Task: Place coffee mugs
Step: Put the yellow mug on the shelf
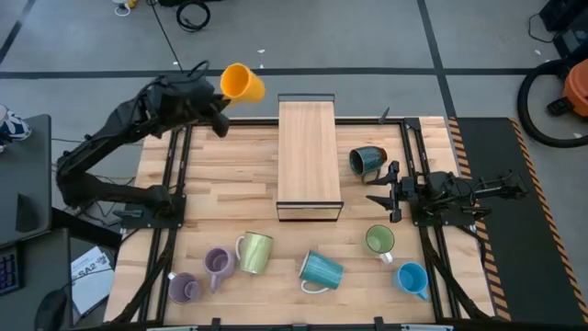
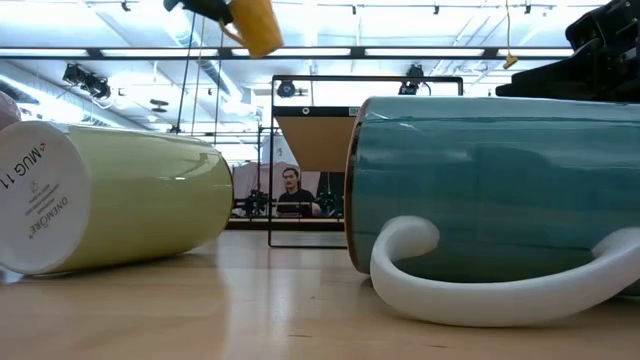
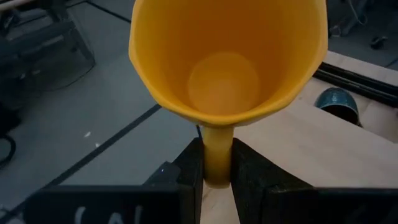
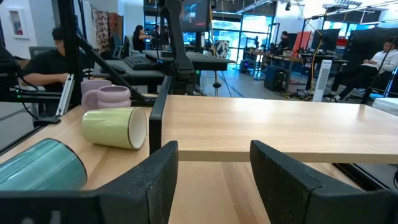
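Note:
The riser's far end (image 1: pixel 303 109) is free and my left gripper pinches the orange mug's handle (image 3: pixel 217 154), so I should keep carrying the mug there until its base sits flat.
My left gripper (image 1: pixel 220 95) is raised beyond the table's far-left part and is shut on the orange mug (image 1: pixel 243 83), which also shows high in the low view (image 2: pixel 255 25). My right gripper (image 1: pixel 390 188) waits open at the table's right, beside the dark teal mug (image 1: pixel 367 161), which lies on its side. Along the near edge stand or lie two lilac mugs (image 1: pixel 218 263) (image 1: pixel 183 288), the pale yellow-green mug (image 1: pixel 255 252), the ribbed teal mug (image 1: pixel 322 270), the green mug (image 1: pixel 379 241) and the bright blue mug (image 1: pixel 412 278). My left gripper pinches the orange mug's handle (image 3: pixel 216 163) between its two fingers (image 3: pixel 189 168). The mug is lifted clear of the table. It is tilted, with its open mouth (image 3: pixel 227 59) facing the wrist camera.
A wooden-topped riser on a black frame (image 1: pixel 310 161) stands in the table's middle, just right of the held mug. Black rails (image 1: pixel 175 184) run along both sides of the table. Bare wood lies between the riser and the left rail. People sit in the room behind.

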Robot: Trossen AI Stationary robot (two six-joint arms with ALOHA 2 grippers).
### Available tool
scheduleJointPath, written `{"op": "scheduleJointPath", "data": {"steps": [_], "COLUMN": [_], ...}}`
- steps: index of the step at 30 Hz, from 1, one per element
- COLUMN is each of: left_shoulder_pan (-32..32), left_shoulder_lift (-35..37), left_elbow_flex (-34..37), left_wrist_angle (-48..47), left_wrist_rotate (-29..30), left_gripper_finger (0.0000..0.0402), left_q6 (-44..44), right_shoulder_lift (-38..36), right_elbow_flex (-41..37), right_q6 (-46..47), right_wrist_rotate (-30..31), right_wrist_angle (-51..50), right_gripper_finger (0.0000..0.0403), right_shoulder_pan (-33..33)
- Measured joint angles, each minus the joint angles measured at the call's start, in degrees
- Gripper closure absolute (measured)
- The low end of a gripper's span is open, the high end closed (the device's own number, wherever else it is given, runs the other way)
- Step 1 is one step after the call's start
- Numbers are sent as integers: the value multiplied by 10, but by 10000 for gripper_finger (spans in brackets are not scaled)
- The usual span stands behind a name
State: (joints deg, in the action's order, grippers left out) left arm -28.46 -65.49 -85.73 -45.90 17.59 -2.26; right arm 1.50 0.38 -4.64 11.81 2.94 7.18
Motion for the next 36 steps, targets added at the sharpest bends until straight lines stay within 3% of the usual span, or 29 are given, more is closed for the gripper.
{"op": "scheduleJointPath", "data": {"steps": [19,36], "left_shoulder_pan": [-73,-93], "left_shoulder_lift": [-282,-385], "left_elbow_flex": [-203,-213], "left_wrist_angle": [-45,-65], "left_wrist_rotate": [-144,-169], "left_gripper_finger": [340,340], "left_q6": [121,156], "right_shoulder_lift": [0,0], "right_elbow_flex": [0,0], "right_q6": [0,0], "right_wrist_rotate": [0,0], "right_wrist_angle": [0,0], "right_gripper_finger": [197,197], "right_shoulder_pan": [0,0]}}
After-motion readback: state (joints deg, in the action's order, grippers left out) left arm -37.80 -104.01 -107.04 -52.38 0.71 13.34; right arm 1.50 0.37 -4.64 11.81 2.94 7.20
